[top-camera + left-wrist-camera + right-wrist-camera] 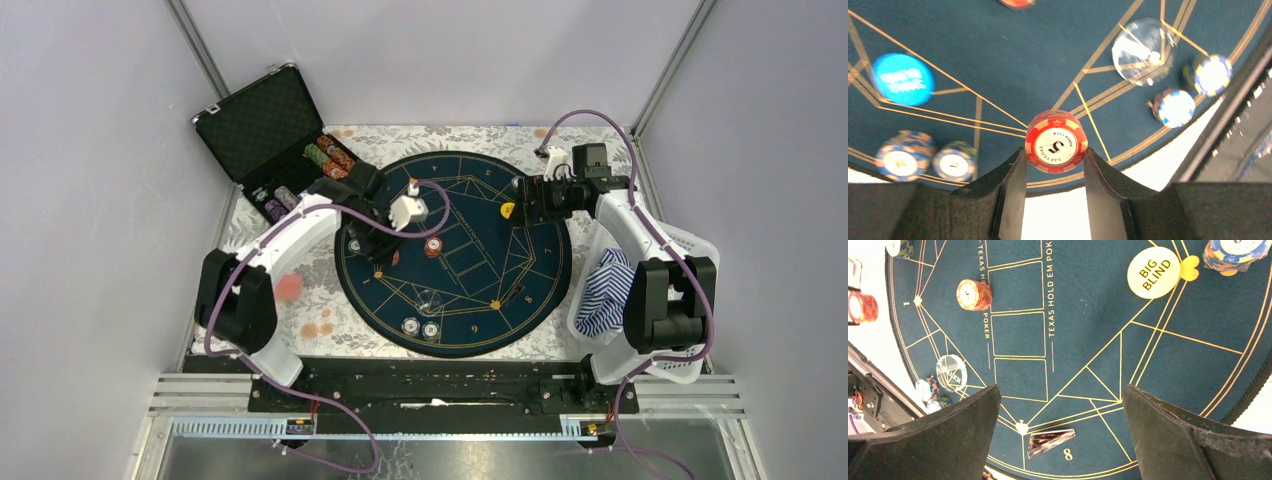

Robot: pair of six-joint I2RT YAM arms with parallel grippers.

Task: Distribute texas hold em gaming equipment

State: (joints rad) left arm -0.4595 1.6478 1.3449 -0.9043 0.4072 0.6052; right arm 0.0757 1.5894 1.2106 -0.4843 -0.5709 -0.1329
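The red chip stack point(1057, 145) is upright and the mat point(392, 312) beside the front blue-white chips is clear. My left gripper keeps going there and lets go once the stack rests.
My left gripper point(1054, 160) is shut on a stack of red and orange poker chips point(1056, 141) marked 5, held above the left part of the round blue poker mat point(1013, 70). In the top view this gripper point(388, 256) is over the mat's left side. My right gripper point(1060, 405) is open and empty above the mat, at its far right in the top view point(524, 200). A yellow Big Blind button point(1153, 272), an orange chip stack point(974, 294), a clear dealer disc point(951, 372), a blue button point(902, 79) and blue-white chips point(1173, 107) lie on the mat.
An open black case point(265, 125) with chip rows stands at the back left. A white basket point(690, 245) holding striped cloth point(605, 290) sits at the right. A clear triangular piece point(1050, 442) lies by the mat's number 8. Two chip stacks stand near the front edge.
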